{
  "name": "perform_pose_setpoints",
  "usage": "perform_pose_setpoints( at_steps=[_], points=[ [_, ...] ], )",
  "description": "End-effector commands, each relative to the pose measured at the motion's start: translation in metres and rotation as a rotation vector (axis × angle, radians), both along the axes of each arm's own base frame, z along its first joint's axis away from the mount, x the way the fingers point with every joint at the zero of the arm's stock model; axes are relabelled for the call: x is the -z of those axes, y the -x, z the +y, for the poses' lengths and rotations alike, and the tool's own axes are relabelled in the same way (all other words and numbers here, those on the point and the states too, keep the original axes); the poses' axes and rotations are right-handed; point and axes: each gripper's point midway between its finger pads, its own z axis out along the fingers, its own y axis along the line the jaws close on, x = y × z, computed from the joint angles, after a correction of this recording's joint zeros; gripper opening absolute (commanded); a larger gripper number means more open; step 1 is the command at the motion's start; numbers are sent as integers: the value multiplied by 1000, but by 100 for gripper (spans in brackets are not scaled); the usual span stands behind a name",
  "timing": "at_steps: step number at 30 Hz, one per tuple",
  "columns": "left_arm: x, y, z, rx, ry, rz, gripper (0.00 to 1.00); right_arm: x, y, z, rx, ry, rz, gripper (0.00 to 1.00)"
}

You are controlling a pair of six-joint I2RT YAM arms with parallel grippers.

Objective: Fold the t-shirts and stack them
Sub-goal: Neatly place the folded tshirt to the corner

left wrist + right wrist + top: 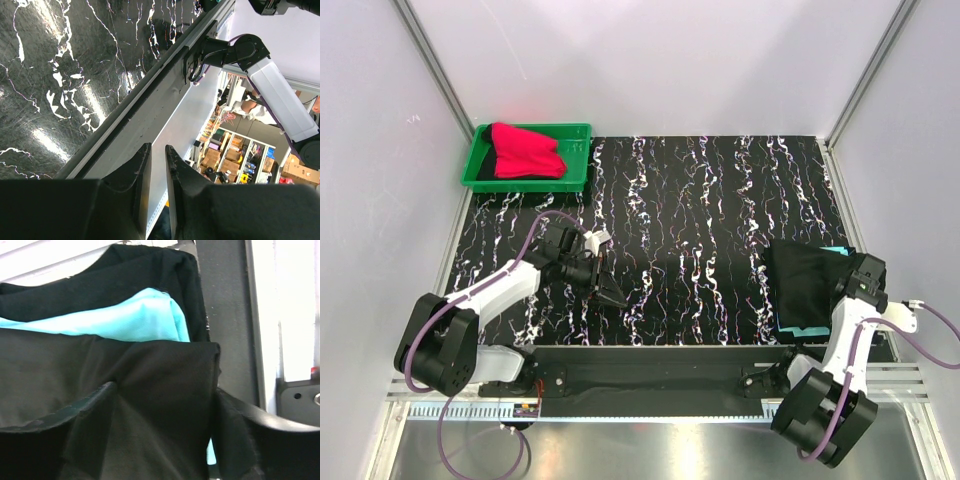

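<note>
My right gripper is to pull the black t-shirt's corner (pixel 206 354) over the turquoise t-shirt (pixel 836 249), because the turquoise t-shirt shows past the black t-shirt's far edge. It should then smooth the cloth flat.
A black t-shirt (pixel 800 280) lies folded over a turquoise t-shirt (pixel 804 328) at the right of the table. Their layers fill the right wrist view, black (pixel 150 360) over turquoise (pixel 130 320). My right gripper (pixel 837 285) (pixel 165 390) is open at the stack's right edge, its fingers wide apart with a fold of black cloth between them. The bright red t-shirt (pixel 525 152) sits bunched in the green tray (pixel 575 128) at the far left. My left gripper (pixel 612 297) (pixel 156 150) hovers over the bare mat at the near left, shut on nothing.
The marbled black mat (pixel 700 200) covers the table. A metal rail (pixel 650 355) runs along the near edge, and it also crosses the left wrist view as the rail (pixel 150 100). White enclosure walls with aluminium posts (pixel 435 60) close in the sides.
</note>
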Motion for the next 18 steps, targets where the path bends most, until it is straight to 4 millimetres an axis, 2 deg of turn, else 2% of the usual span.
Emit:
perform_pose_setpoints(
  at_steps=[1, 4, 10, 11, 13, 14, 15, 18],
  points=[
    [-15, -2, -2, 8, 40, -25, 21, -4, -2, -15, 39, 67, -10, 75],
    [-16, -1, -2, 11, 43, -22, 21, -2, -2, -16, 49, 76, -20, 67],
    [-16, 1, -1, 14, 46, -17, 21, 5, 2, -15, 66, 73, -10, 69],
    [-16, 2, -1, 14, 45, -18, 21, 4, 2, -15, 64, 74, -9, 66],
    [-16, 2, -1, 16, 47, -15, 21, 1, 1, -18, 59, 87, -9, 49],
    [-16, 2, -1, 15, 44, -16, 21, -2, 0, -19, 41, 93, -3, 31],
    [-16, 2, -1, 16, 45, -17, 21, -11, -4, -22, 31, 109, -15, 23],
    [-14, 2, -1, 18, 42, -18, 21, -31, -10, -31, 1, 155, -20, 11]
  ],
)
